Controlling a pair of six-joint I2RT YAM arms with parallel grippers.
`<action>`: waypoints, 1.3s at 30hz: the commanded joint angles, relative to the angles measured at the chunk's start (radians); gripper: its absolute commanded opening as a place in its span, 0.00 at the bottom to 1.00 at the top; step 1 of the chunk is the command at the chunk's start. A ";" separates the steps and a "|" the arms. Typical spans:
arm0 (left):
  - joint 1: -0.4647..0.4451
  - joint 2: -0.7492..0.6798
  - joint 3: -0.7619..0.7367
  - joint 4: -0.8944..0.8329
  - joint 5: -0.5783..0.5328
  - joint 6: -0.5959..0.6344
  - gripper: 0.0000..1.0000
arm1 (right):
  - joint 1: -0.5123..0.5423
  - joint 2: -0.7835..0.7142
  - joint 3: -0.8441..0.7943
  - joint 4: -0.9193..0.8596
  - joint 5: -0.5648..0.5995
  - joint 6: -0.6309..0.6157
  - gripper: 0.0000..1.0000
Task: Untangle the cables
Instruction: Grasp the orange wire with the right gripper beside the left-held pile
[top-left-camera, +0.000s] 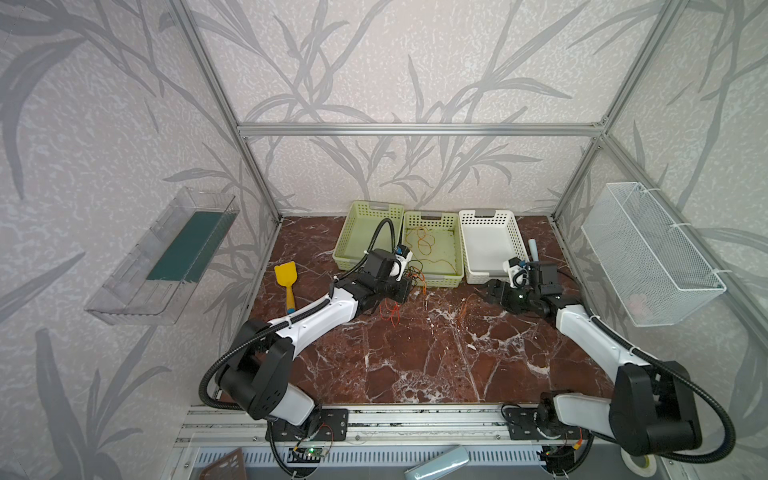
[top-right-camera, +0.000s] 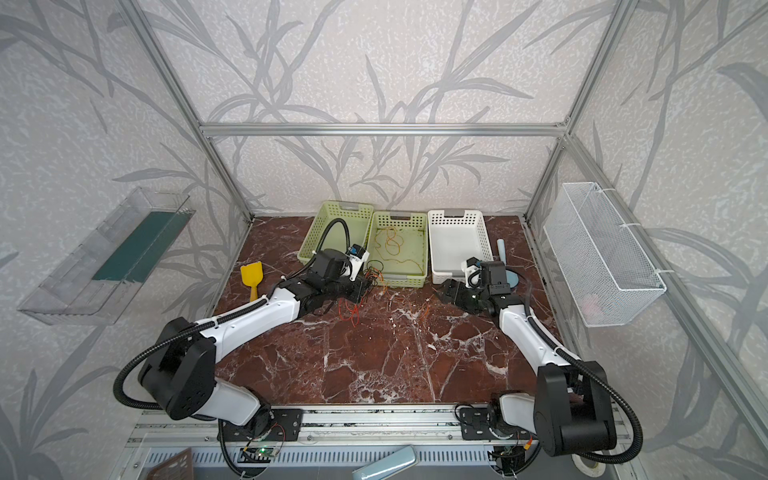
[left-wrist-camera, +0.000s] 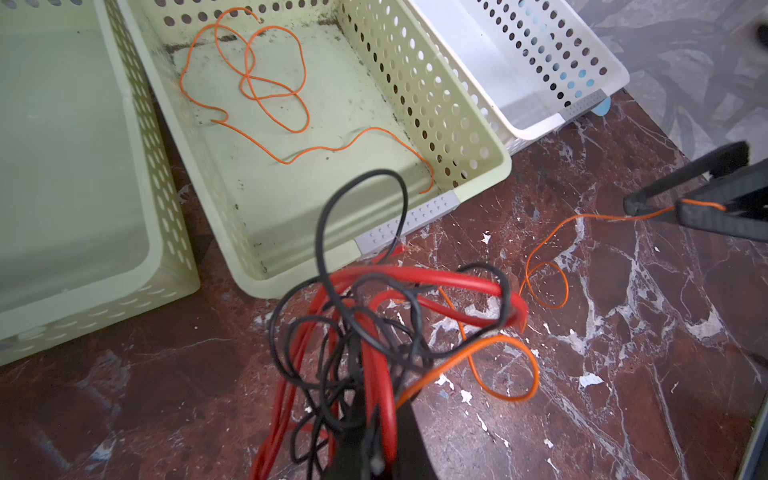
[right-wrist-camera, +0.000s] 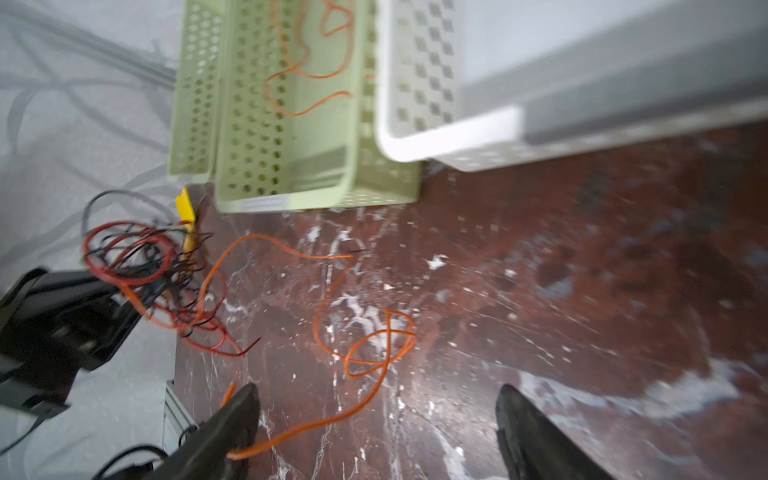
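I should keep moving toward the tangle (left-wrist-camera: 392, 316) until my fingers are on both sides of the orange cable (left-wrist-camera: 502, 339), because that cable is clear of the tangle in front of my open right gripper.
My left gripper (left-wrist-camera: 370, 449) is shut on a tangle of red and black cables (left-wrist-camera: 374, 316), held just above the marble in front of the middle green basket (left-wrist-camera: 478, 166). An orange cable (left-wrist-camera: 548, 282) leads out of the tangle across the table to my right gripper (right-wrist-camera: 377, 390). That gripper stands wide open, and the cable's end (right-wrist-camera: 249, 453) rests against one finger (right-wrist-camera: 232, 419). Another orange cable (left-wrist-camera: 266, 83) lies curled inside the middle basket. In both top views the left gripper (top-left-camera: 409, 286) and right gripper (top-left-camera: 484, 291) face each other, and red loops (top-left-camera: 390, 309) hang below the left one.
A second green basket (top-left-camera: 357, 232) and a white basket (top-left-camera: 490, 245) flank the middle one along the back wall. A yellow spatula (top-left-camera: 286, 286) lies at the left. A pale blue tool (top-left-camera: 534, 249) lies right of the white basket. A wire basket (top-left-camera: 652, 257) hangs on the right wall.
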 joint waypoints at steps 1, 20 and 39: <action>-0.030 0.010 0.039 0.007 -0.010 0.005 0.00 | 0.089 -0.015 0.018 0.054 -0.006 -0.122 0.87; -0.105 -0.042 0.089 -0.104 -0.148 0.026 0.00 | 0.362 0.175 -0.010 0.451 -0.017 -0.127 0.76; -0.118 -0.043 0.100 -0.116 -0.166 0.026 0.00 | 0.402 0.239 -0.065 0.724 0.028 -0.039 0.46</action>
